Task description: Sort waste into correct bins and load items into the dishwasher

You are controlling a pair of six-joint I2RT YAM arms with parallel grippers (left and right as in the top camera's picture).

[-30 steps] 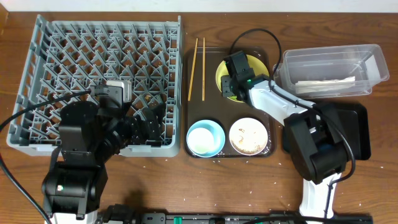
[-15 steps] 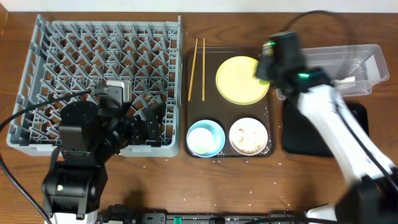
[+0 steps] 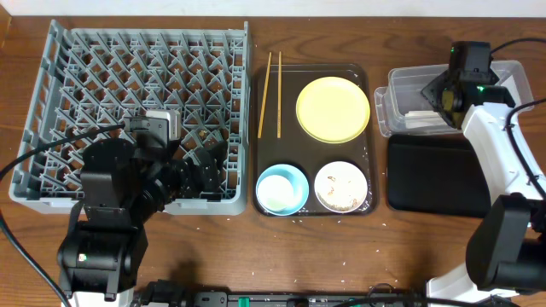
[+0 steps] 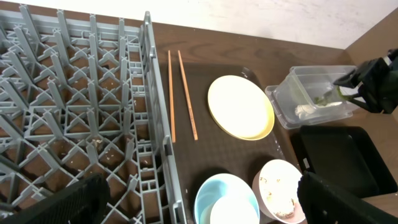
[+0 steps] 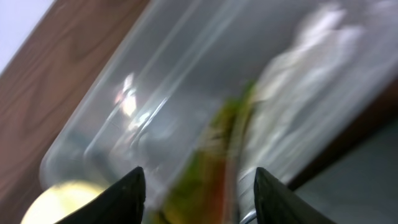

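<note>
The snack wrapper (image 4: 325,98) is still between my right gripper's open fingers at the clear tub, so I should let it drop there first, and next move my right gripper to the white cup's rim (image 3: 275,191) and close it there.
My right gripper (image 3: 441,95) hangs over the left end of the clear tub (image 3: 503,78), open around the yellow-green and orange snack wrapper (image 5: 211,162), which is blurred between its fingers. The wrapper (image 4: 324,98) also shows in the left wrist view, dangling into the tub next to a white tissue (image 3: 422,119). The black tray (image 3: 435,175) lies in front of the tub. The yellow plate (image 3: 333,109), chopsticks (image 3: 270,83), light blue bowl (image 3: 281,189) with a white cup (image 4: 233,211) inside, and white bowl (image 3: 340,186) with food scraps sit on the brown tray. My left gripper (image 3: 200,166) is open and empty over the grey dish rack (image 3: 128,77).
The dark brown serving tray (image 3: 317,153) lies between the rack and the bins. Small grains are scattered on the wooden table along the front edge (image 3: 375,223). The rack holds no dishes.
My right gripper lifted the wrapper off the yellow plate and carried it right to the clear tub. The plate is now bare. The left arm has not moved.
</note>
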